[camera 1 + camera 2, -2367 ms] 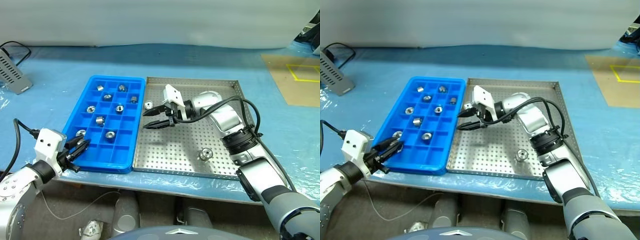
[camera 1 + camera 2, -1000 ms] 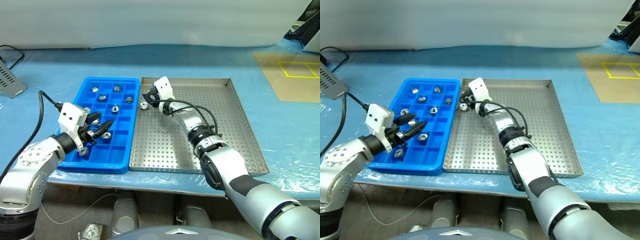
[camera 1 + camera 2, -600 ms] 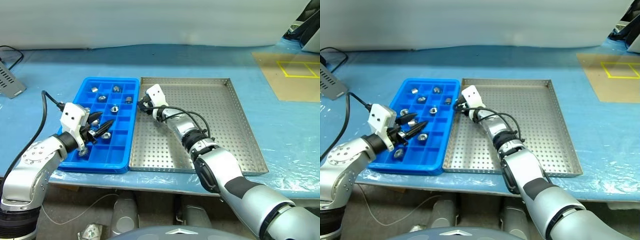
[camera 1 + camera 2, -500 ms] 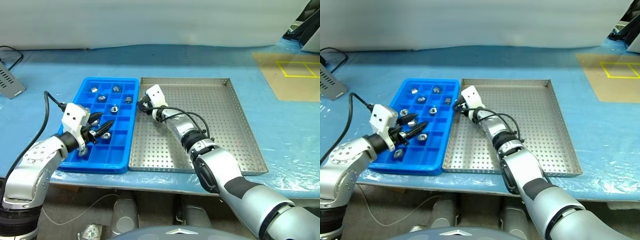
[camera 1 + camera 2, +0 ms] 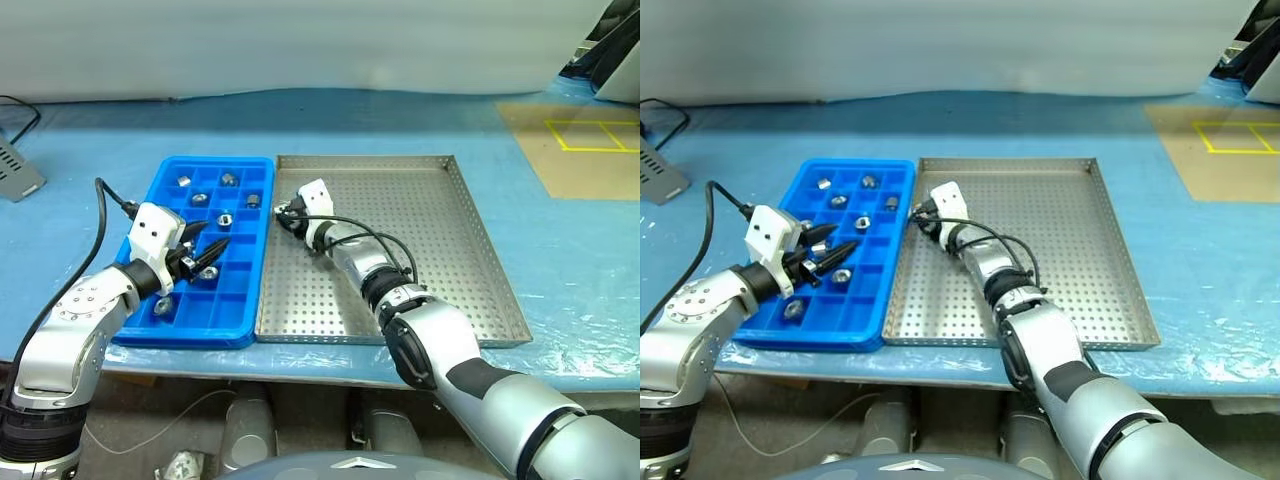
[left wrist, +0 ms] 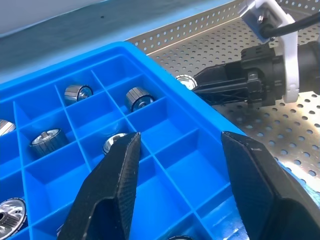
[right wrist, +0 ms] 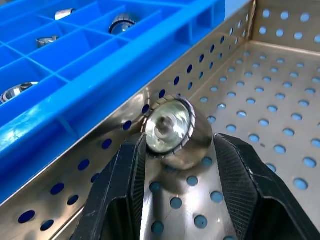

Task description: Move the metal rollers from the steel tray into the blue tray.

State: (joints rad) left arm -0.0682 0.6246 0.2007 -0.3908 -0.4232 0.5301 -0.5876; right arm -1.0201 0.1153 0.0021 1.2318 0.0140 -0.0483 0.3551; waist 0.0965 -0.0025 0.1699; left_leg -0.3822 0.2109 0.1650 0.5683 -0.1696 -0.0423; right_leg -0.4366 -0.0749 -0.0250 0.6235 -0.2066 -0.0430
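I should expect another metal roller to be hidden behind the arm of my right gripper point(image 5: 393, 298), because that arm blocks part of the steel tray from view.
The steel tray point(image 5: 430, 260) lies beside the blue tray point(image 5: 255, 290), which holds several metal rollers, such as one point(image 5: 225, 219) in a middle compartment. One more roller point(image 7: 175, 131) lies on the steel tray against its wall next to the blue tray. My right gripper point(image 5: 283, 213) is low at that wall and open. Its fingers point(image 7: 125, 190) stand close on both sides of this roller. The left gripper point(image 5: 205, 255) hovers open over the blue tray's front compartments with nothing between its fingers point(image 6: 115, 190).
A grey device point(image 5: 15, 180) with a cable sits at the far left of the blue-covered table. A brown mat with yellow tape point(image 5: 580, 140) lies at the back right. Both trays sit close to the table's front edge.
The right gripper has moved a little way by the steel tray's left wall and sunk down around the roller there. The left gripper has hardly moved above the blue tray's compartments.
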